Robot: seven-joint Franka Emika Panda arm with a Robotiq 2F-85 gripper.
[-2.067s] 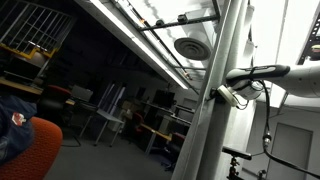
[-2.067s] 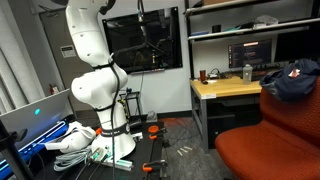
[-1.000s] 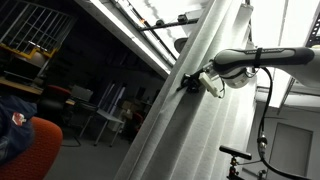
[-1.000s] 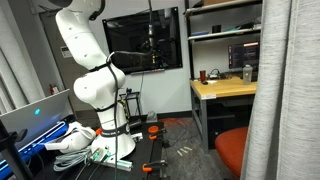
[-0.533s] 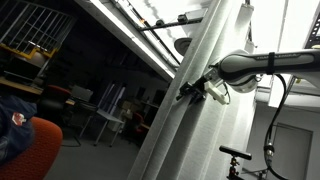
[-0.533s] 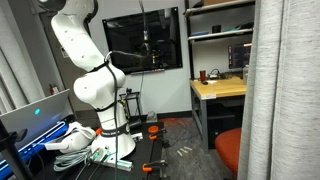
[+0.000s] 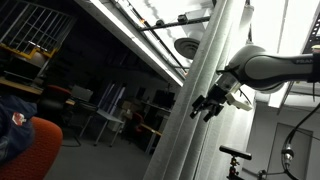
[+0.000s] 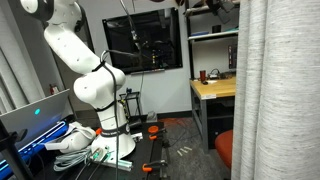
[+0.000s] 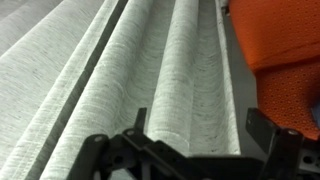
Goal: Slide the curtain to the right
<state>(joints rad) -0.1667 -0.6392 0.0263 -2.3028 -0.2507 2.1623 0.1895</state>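
My gripper should rise and level out because it tilts down over a rounded pleat [image 9: 176,85], and then put its fingers around the curtain's free edge [image 9: 227,85].
The curtain [image 7: 190,110] is a tall pale grey-white pleated drape that runs from top to bottom in both exterior views. In one of them it fills the right side [image 8: 280,95]. My gripper [image 7: 207,104] hangs open just beside the fabric, at the end of the white arm [image 7: 275,68], and holds nothing. In the wrist view the curtain's pleats [image 9: 130,70] fill the left and middle of the picture, with the orange chair at the right. The gripper [image 9: 200,125] shows at the bottom, its two dark fingers wide apart. One rounded pleat lies in line with the gap, and neither finger presses on it.
An orange chair [image 9: 285,45] sits close beside the curtain, and its seat also shows at the curtain's foot [image 8: 224,150]. A wooden desk [image 8: 212,88] with shelves stands behind. The robot's base [image 8: 95,90] rises among clutter on a black table. A dark screen [image 8: 145,40] hangs on the wall.
The jaws have opened and let go of the curtain. The gripper has drawn a little away from the fabric, and the curtain now hangs straighter.
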